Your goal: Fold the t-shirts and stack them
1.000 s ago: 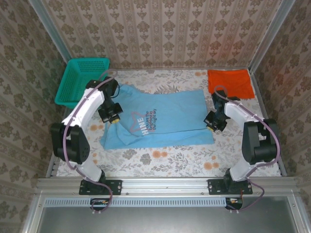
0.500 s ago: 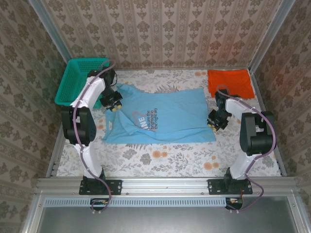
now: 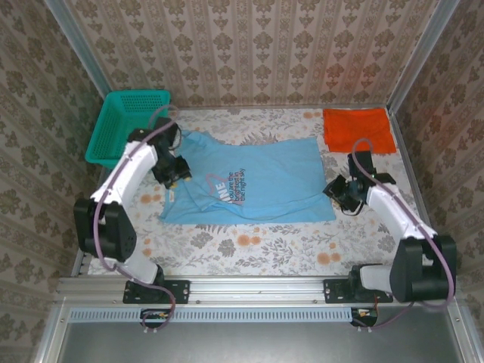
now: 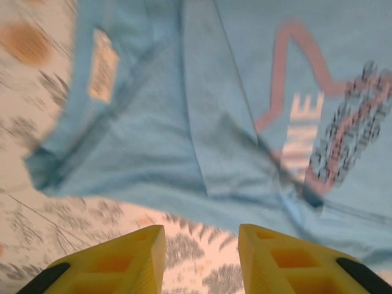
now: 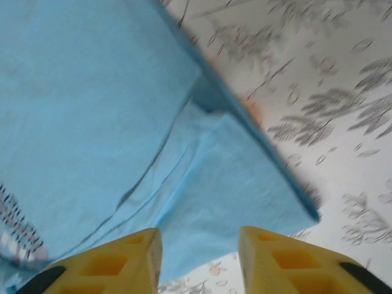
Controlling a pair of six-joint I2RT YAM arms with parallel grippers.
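A fold of the blue t-shirt (image 3: 203,199) lies over its print, so my left gripper should hold the t-shirt's near corner (image 3: 165,217) while my right gripper pulls the fold open.
The light blue t-shirt (image 3: 249,185) lies spread across the middle of the table, print up, its left edge folded inward. The orange-red t-shirt (image 3: 358,128) rests folded at the back right corner. My left gripper (image 3: 172,170) hovers at the blue shirt's left edge. In the left wrist view its yellow fingers (image 4: 122,260) stand open over the tablecloth, just short of the shirt (image 4: 153,122). At the shirt's right edge, my right gripper (image 3: 340,193) is open too. Its fingers (image 5: 116,263) hang above a folded corner of blue cloth (image 5: 92,110), holding nothing.
A teal mesh basket (image 3: 125,125) stands at the back left corner, close to the left arm. The floral tablecloth (image 3: 249,246) shows bare in front of the blue shirt. Patterned walls close in the back and both sides.
Both grippers went from shut to open and let go of the blue shirt. The shirt's left side now lies folded in. The right arm drew back toward the near right.
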